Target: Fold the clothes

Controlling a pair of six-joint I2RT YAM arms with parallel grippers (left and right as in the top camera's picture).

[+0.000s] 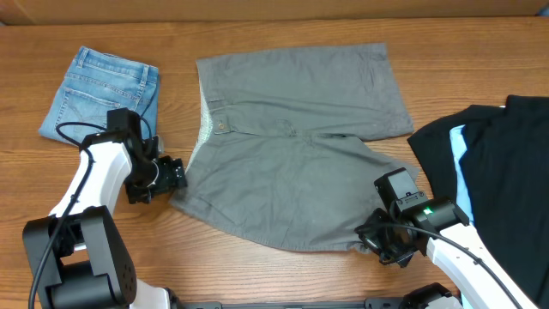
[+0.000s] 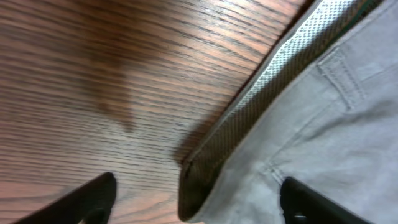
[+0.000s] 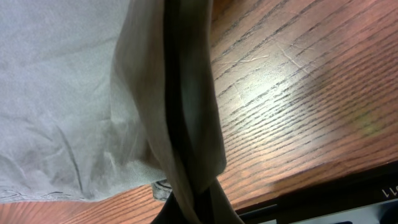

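Observation:
Next, I pinch both layers (image 2: 200, 210) together with my left gripper before lifting, because the shorts' waistband (image 2: 208, 169) hangs open at its near corner while my right gripper holds the hem.
Grey cotton shorts (image 1: 292, 146) lie spread across the middle of the table, waistband with pale lining to the left. My left gripper (image 1: 174, 178) is open at the waistband's near-left corner (image 2: 196, 186), one finger on the bare wood and one over the cloth. My right gripper (image 1: 377, 242) is shut on the hem of the shorts' near-right leg (image 3: 186, 137), which bunches up between the fingers. Folded light-blue denim shorts (image 1: 101, 90) lie at the far left. Black garments (image 1: 493, 163) lie at the right.
The wooden table (image 1: 283, 275) runs to its front edge (image 3: 298, 186) just below my right gripper. The black pile has a light-blue patch (image 1: 461, 167) on it.

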